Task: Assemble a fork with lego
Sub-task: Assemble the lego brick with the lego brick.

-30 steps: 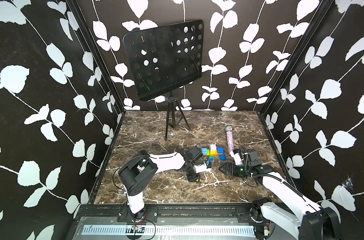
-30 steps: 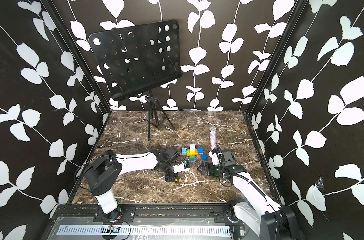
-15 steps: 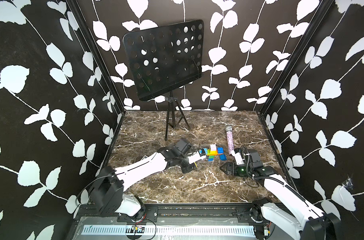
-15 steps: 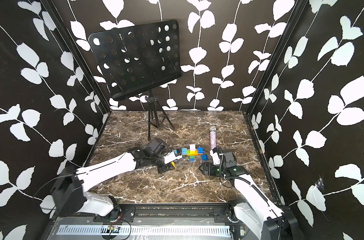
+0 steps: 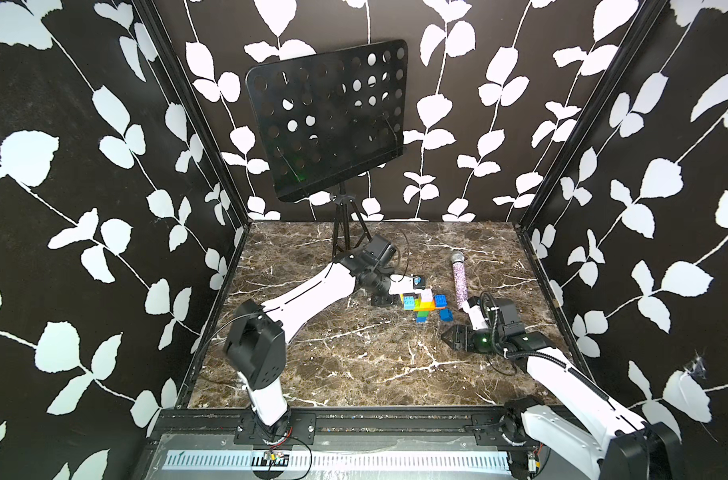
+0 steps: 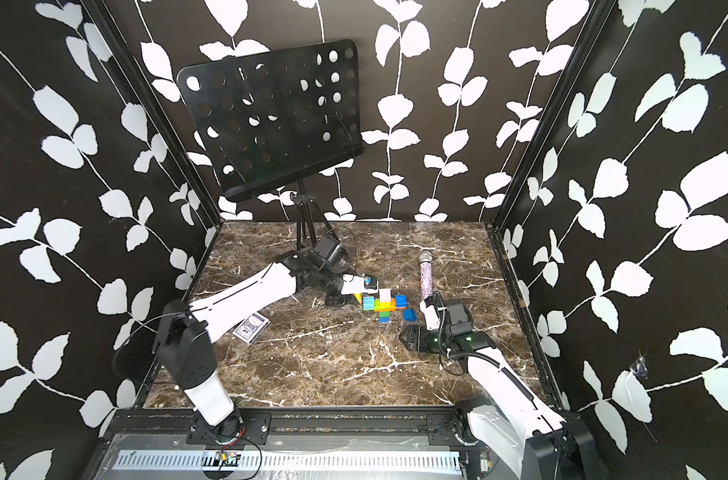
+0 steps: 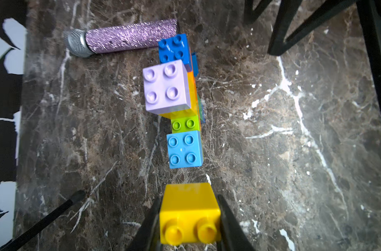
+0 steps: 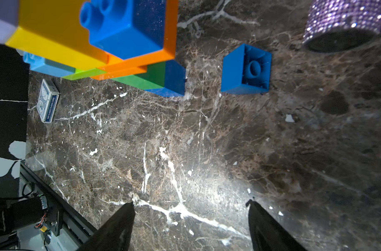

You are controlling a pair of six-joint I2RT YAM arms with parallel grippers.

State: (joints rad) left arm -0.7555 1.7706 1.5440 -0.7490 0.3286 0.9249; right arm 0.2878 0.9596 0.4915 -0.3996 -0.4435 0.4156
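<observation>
I should steady the brick structure at its blue end [image 7: 175, 51] with my right gripper before my left gripper lowers the yellow brick onto the light blue brick [image 7: 185, 149], because the structure lies unheld.
The fork [image 5: 422, 305] [image 6: 385, 305] lies flat mid-table, partly built of lego. In the left wrist view its lilac brick [image 7: 165, 89], lime brick [image 7: 185, 123], light blue brick [image 7: 184, 148] and blue brick [image 7: 174, 50] sit in a row. My left gripper [image 5: 404, 296] [image 7: 189, 217] is shut on a yellow brick [image 7: 189, 213], just short of the light blue end. A loose blue brick [image 5: 446, 315] [image 8: 246, 69] lies on its side beside the green-and-blue stem [image 8: 163, 80]. My right gripper [image 5: 457, 322] [image 8: 190, 203] stands open over bare marble, a little short of that brick.
A glittery microphone [image 5: 461, 282] [image 7: 124, 37] lies right of the fork. A black music stand [image 5: 329, 120] rises at the back, its tripod legs [image 5: 345, 232] behind my left wrist. A card deck [image 6: 251, 326] [image 8: 47, 103] lies at the left. Patterned walls enclose the table.
My left arm has swung from the front toward the back and stretched out, carrying the yellow brick to the fork's left end. The right jaws have narrowed slightly; that arm barely moved.
</observation>
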